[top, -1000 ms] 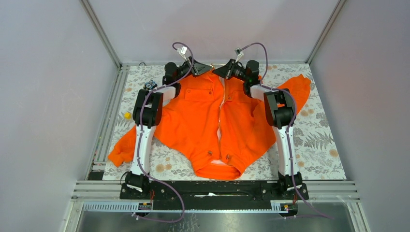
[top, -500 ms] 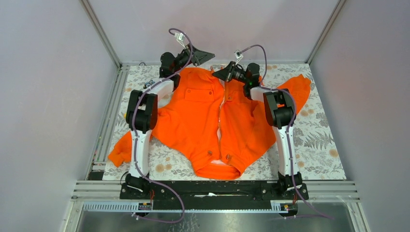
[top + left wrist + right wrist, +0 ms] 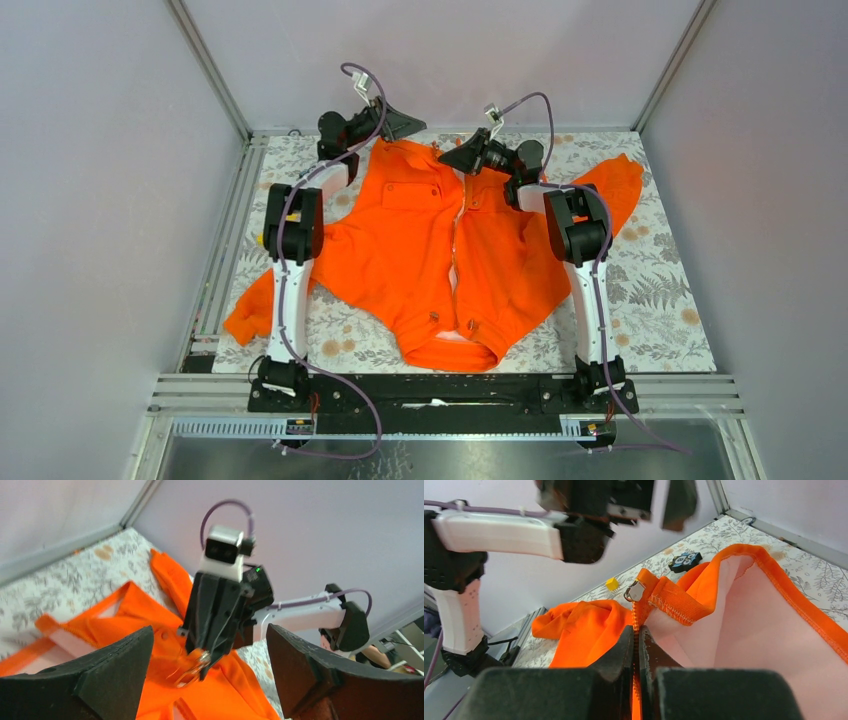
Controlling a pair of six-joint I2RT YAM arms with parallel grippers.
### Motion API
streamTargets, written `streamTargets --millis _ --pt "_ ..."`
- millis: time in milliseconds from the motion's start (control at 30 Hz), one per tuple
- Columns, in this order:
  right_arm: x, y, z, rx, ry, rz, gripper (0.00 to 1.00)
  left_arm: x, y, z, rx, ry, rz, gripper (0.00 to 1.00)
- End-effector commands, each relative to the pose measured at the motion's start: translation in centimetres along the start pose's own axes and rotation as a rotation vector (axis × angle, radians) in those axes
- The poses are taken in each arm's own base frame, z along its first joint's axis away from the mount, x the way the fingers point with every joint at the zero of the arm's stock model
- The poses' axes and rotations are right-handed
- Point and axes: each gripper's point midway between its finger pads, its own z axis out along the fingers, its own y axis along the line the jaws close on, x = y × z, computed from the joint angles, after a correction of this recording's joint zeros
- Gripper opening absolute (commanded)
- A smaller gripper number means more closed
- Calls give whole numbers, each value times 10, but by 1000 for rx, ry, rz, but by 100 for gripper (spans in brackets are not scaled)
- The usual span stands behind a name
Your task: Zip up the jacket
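Observation:
Next, my left gripper grips the tape (image 3: 638,613) under the slider before my right gripper opens, because my right gripper is busy pinching the tape below the metal slider (image 3: 635,591).
The orange jacket (image 3: 400,250) lies front-up on the table, hem at the far side and its zipper line (image 3: 456,235) running down the middle. My right gripper (image 3: 452,157) is at the hem, shut on the zipper tape (image 3: 639,615) just below the metal slider (image 3: 634,591). The pale lining (image 3: 744,630) shows beside it. My left gripper (image 3: 398,122) hangs open above the far edge, left of the zipper and apart from the fabric. In the left wrist view its fingers (image 3: 120,655) stand wide, with the right gripper (image 3: 205,652) and the slider (image 3: 192,669) between them.
A small yellow block (image 3: 612,583) and a small black and blue object (image 3: 685,560) lie on the floral table cover (image 3: 660,300) left of the jacket. The sleeves spread to the front left (image 3: 250,310) and far right (image 3: 615,180). Grey walls enclose the table.
My left gripper has opened, let go of the hem area, and lifted back and to the left. The right gripper stays shut at the zipper; the jacket has barely moved.

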Motion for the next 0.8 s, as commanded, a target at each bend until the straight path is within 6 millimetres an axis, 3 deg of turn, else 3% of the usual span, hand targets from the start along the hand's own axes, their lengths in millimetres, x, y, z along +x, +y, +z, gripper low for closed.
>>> streamTargets --millis 0,133,333,400,667,733,767 --pt "-24 32 7 -98 -17 -120 0 19 -6 -3 94 78 13 89" --pt "-24 34 9 -102 -18 -112 0 36 -14 -8 167 118 45 96" --pt "-22 35 12 -107 -12 -106 0 59 -14 1 203 182 48 98" --pt "-22 37 12 -108 -11 -107 0 61 -15 3 210 189 50 94" --pt "-24 38 12 -106 -9 -115 0 60 -13 3 197 188 40 62" --pt "-23 39 12 -109 -6 -115 0 57 -16 0 196 178 47 61" --pt "-24 40 12 -111 -5 -117 0 54 -17 0 198 168 52 65"
